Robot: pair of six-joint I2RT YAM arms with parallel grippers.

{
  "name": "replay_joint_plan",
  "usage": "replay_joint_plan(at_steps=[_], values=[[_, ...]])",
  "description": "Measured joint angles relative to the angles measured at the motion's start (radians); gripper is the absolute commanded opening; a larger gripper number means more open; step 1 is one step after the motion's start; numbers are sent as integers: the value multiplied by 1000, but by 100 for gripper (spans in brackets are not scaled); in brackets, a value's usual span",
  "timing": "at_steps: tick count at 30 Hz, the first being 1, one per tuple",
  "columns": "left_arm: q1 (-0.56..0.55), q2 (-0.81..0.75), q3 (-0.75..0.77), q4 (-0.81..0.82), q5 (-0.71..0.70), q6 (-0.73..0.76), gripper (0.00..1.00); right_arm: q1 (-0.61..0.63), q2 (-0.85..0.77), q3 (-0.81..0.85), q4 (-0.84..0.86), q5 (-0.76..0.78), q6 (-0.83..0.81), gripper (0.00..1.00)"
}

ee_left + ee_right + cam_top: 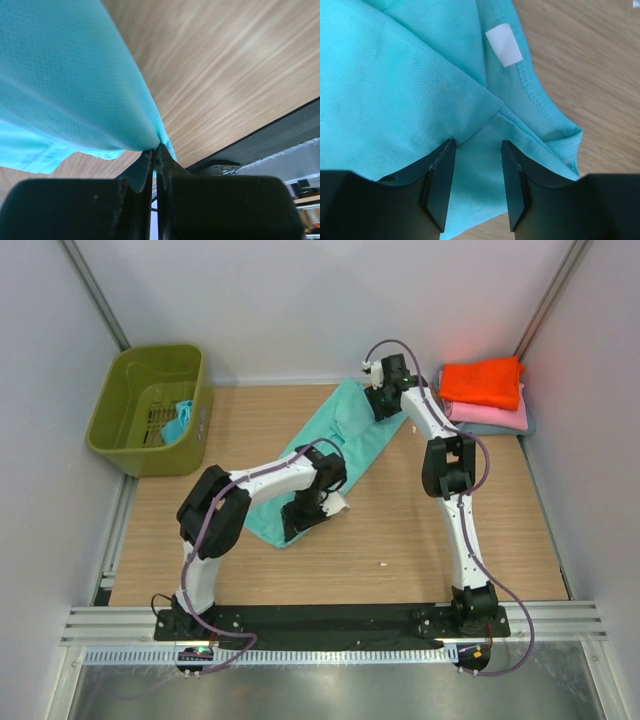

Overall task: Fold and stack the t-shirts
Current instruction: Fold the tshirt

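Observation:
The slanted teal t-shirt's near end (pixel 274 528) is pinched in my left gripper, so I'll keep swinging it to the right until it aligns with the t-shirt's collar.
A teal t-shirt (pixel 355 435) lies stretched out diagonally across the middle of the wooden table. My left gripper (pixel 300 525) is at its near end, shut on an edge of the teal cloth (pixel 65 85), which drapes away from the pinched jaws (pixel 156 149). My right gripper (pixel 381 406) is at the far end by the collar. It stands open (pixel 476 146), and the cloth (pixel 395 75) lies between and under its fingers. At the back right, a folded orange t-shirt (pixel 482 382) tops a pink one (pixel 495 414) and a grey-blue one (pixel 527 427).
An olive-green basket (pixel 107 405) stands at the back left with another teal t-shirt (pixel 178 422) inside. A white label (pixel 504 45) shows inside the collar. White walls close in the table on three sides. A black strip (pixel 260 142) runs along the near edge.

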Motion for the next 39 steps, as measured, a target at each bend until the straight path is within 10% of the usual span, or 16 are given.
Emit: replay_joint_plan(at_steps=[13,34,39], values=[[-279,170,233,-24,39,-24,0,48,40,39,93,-39,41,49],[-394,348,517,-64,15,-32,1,48,-6,-53,150,-85,87,52],[-411,369,588,-65,-34,-40,22,43,-126,-165,157,-47,89,57]])
